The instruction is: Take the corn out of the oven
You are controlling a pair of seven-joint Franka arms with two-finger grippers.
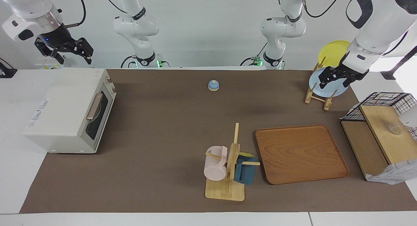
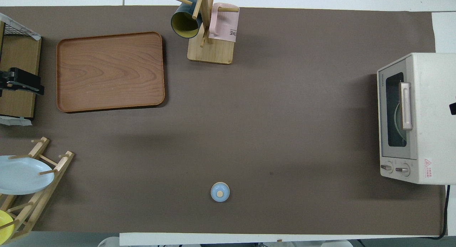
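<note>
My gripper will make the door swing down and outward when it pulls, because the tan handle (image 2: 405,106) runs along the upper edge of the oven's glass door (image 2: 394,119).
The cream-white oven (image 1: 65,112) stands at the right arm's end of the table and also shows in the overhead view (image 2: 424,115). Its dark glass door is shut, with the tan handle (image 1: 94,106) across it. The corn is hidden; only a pale curved edge shows through the glass. My right gripper (image 1: 74,58) hangs open and empty in the air above the oven's robot-side edge; only a sliver of it (image 2: 453,108) shows from overhead. My left gripper (image 1: 334,82) is open and empty, raised by the plate rack (image 1: 317,97).
A small blue dome (image 1: 213,85) sits mid-table near the robots. A mug tree (image 1: 228,167) with a pink and a dark blue mug and a wooden tray (image 1: 299,154) lie farther out. The rack holds a blue and a yellow plate. A black wire basket (image 1: 391,99) stands at the left arm's end.
</note>
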